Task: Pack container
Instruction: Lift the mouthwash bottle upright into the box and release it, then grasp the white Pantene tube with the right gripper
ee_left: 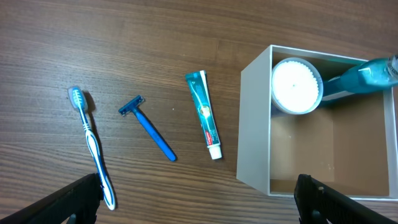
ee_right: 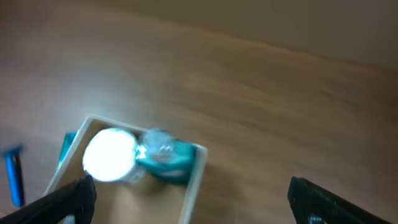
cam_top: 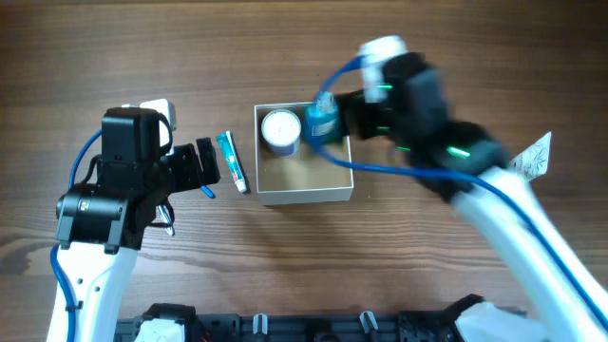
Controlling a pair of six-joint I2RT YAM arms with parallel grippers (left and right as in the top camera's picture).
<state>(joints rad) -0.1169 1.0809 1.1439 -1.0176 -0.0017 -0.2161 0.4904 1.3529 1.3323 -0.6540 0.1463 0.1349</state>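
The teal bottle is inside the container (cam_top: 323,125) and the white Pantene tube (cam_top: 532,157) is lying free. My right gripper should continue to go toward the tube and close around it.
The container (cam_top: 306,198) is a square white box with a tan inside, at the table's middle. In it are a white-lidded jar (cam_top: 281,128) and a teal bottle (cam_top: 323,123) that leans in the far right corner. My right gripper (cam_top: 346,116) is blurred, just right of the bottle. In the right wrist view it (ee_right: 193,208) is open and empty over the container's rim (ee_right: 194,177), with the jar (ee_right: 111,154) and bottle (ee_right: 165,155) ahead. My left gripper (cam_top: 204,166) is open and empty, left of the container (ee_left: 254,130), as the left wrist view (ee_left: 199,205) shows.
A toothpaste tube (ee_left: 205,115), a blue razor (ee_left: 148,127) and a blue-white toothbrush (ee_left: 92,146) lie on the wood left of the container. The tube (cam_top: 232,161) lies between my left gripper and the box. A white Pantene tube lies far right.
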